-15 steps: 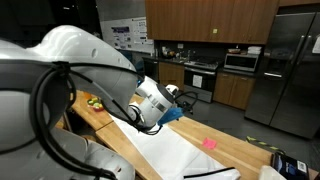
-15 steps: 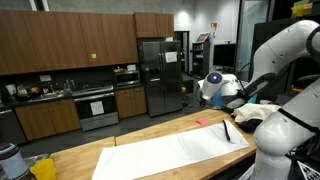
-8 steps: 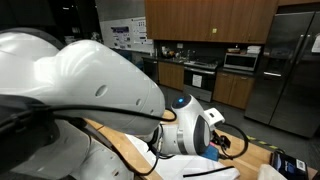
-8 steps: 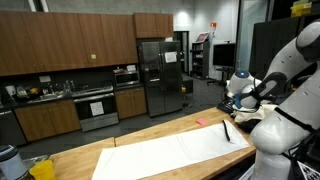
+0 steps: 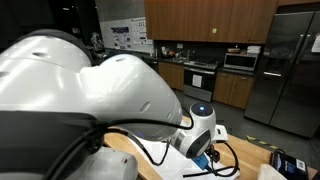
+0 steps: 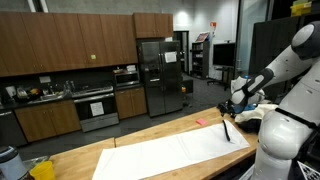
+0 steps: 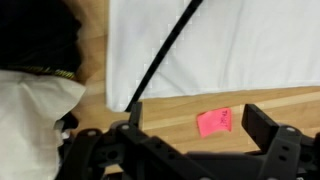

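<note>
My open gripper is past the white sheet's edge, above the pink sticky note (image 7: 213, 122). It should go back and move down around the black pen (image 7: 166, 50).
My gripper (image 7: 197, 113) is open, and its two dark fingers (image 7: 262, 124) reach in from the bottom of the wrist view. Between them, down on the wooden table (image 7: 170, 118), lies a small pink sticky note (image 7: 214, 121), untouched. Just beyond it a large white sheet (image 7: 240, 40) covers the table, with a long thin black strip (image 7: 165, 50) lying slantwise on it. In an exterior view the gripper (image 6: 229, 108) hangs over the table end, past the white sheet's edge (image 6: 227, 131) and close to the pink note (image 6: 199, 123). Nothing is held.
My own white arm (image 5: 90, 110) blocks most of an exterior view; a dark device (image 5: 286, 164) sits at the table's corner. A steel fridge (image 6: 160, 75), an oven (image 6: 96, 107) and brown cabinets line the back wall. The robot's white body (image 6: 282, 135) stands beside the table end.
The arm has swung along the table toward its end and dropped lower to the side of the pink note, near the black strip. The jaws have stayed open.
</note>
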